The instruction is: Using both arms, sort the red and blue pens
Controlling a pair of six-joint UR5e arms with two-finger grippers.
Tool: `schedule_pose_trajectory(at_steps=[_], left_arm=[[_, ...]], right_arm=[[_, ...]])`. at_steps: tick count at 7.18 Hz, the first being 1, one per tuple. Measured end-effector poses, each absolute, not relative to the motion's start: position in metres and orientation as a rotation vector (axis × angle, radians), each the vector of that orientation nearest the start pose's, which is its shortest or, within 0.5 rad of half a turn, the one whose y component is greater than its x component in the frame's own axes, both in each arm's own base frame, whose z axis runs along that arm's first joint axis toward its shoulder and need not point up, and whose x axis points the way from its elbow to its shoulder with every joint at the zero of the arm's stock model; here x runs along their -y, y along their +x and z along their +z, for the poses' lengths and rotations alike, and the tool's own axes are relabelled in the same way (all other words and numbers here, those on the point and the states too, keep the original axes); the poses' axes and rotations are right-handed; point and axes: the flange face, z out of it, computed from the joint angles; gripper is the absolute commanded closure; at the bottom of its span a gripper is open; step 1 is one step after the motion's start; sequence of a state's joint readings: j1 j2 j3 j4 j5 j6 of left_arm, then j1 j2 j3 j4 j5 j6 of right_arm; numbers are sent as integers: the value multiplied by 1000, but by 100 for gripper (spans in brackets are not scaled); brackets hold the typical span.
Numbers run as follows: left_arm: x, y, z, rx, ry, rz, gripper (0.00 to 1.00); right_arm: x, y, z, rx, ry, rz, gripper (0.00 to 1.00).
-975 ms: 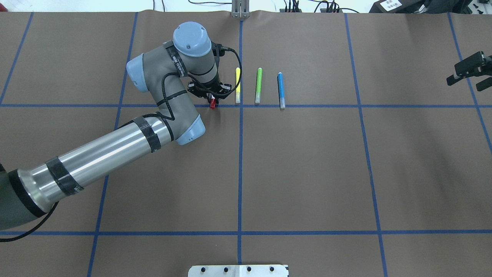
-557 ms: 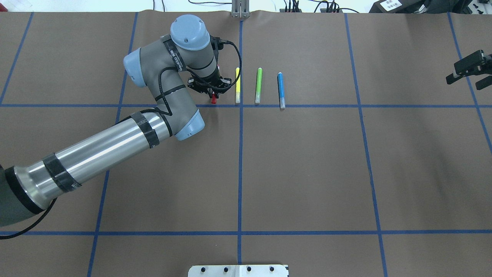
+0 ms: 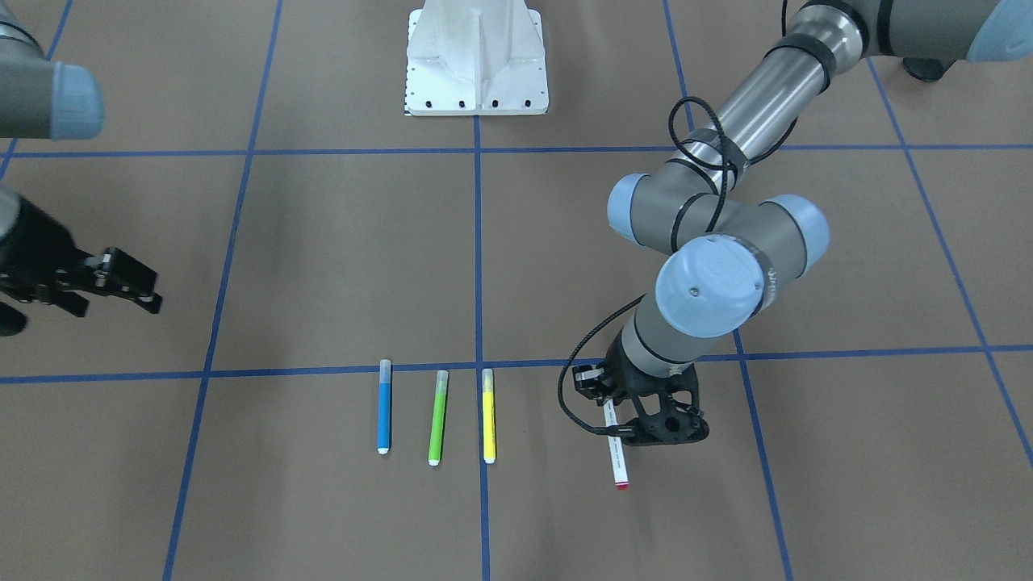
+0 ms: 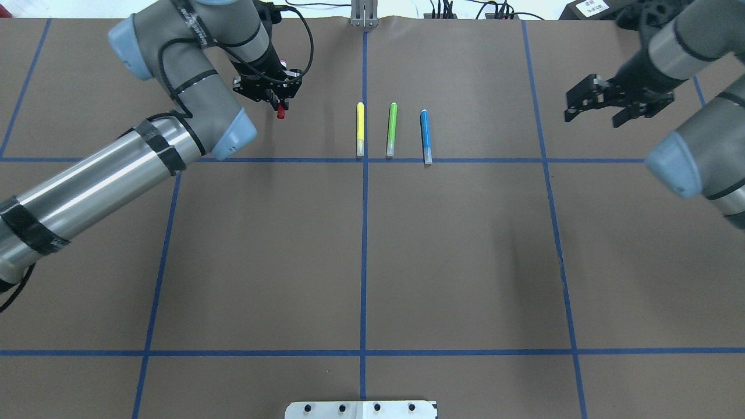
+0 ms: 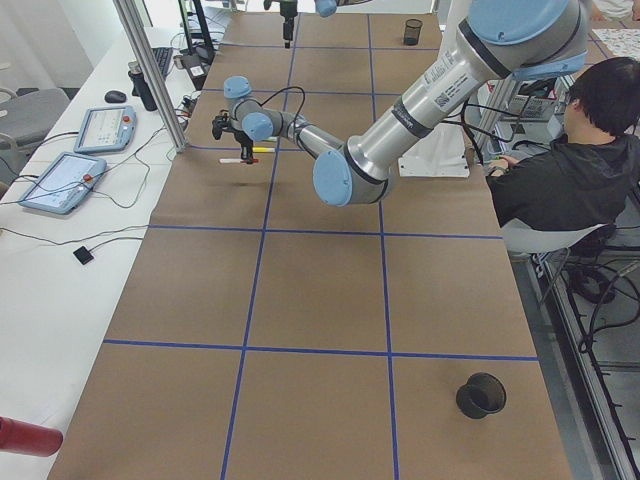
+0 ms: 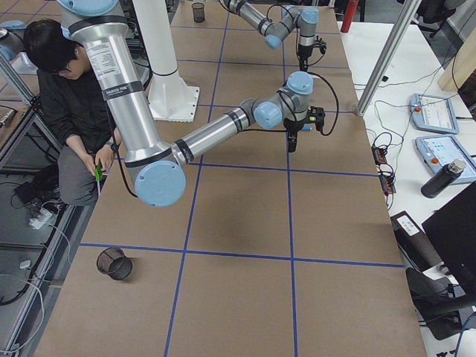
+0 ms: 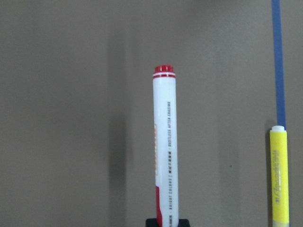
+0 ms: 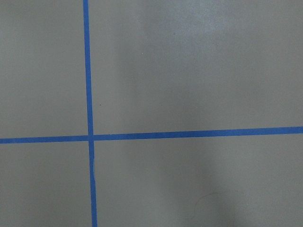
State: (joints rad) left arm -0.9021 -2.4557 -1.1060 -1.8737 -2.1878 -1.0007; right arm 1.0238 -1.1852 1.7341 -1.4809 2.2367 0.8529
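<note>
My gripper will bring the pen's body up with the cap when it lifts, because the pale cap sits flush against the blue pen's body.
The red pen, with a white printed barrel and red ends, hangs above the table with my left gripper shut on it, well left of the pen row. In the front-facing view the red pen juts out from under the left gripper. The blue pen lies flat at the right end of the row in the overhead view. My right gripper hovers open and holds nothing, far right of the blue pen.
A yellow marker and a lime-green marker lie beside the blue pen. The white pedestal stands at the robot's side. A black mesh cup sits at the left end of the table. A person sits behind the robot.
My left gripper has carried the red pen up and to the left, away from the yellow marker. The right arm has swung in from the right edge toward the row.
</note>
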Motion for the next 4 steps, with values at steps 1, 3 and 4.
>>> schedule_pose_trajectory(at_steps=[1, 3, 4], left_arm=[[691, 411, 285, -926, 11, -104, 100], [696, 359, 309, -936, 9, -103, 100], [698, 348, 313, -933, 9, -107, 100]], right_arm=[[572, -312, 333, 871, 61, 63, 1], [595, -399, 298, 836, 41, 78, 2], [599, -425, 295, 820, 34, 83, 2]])
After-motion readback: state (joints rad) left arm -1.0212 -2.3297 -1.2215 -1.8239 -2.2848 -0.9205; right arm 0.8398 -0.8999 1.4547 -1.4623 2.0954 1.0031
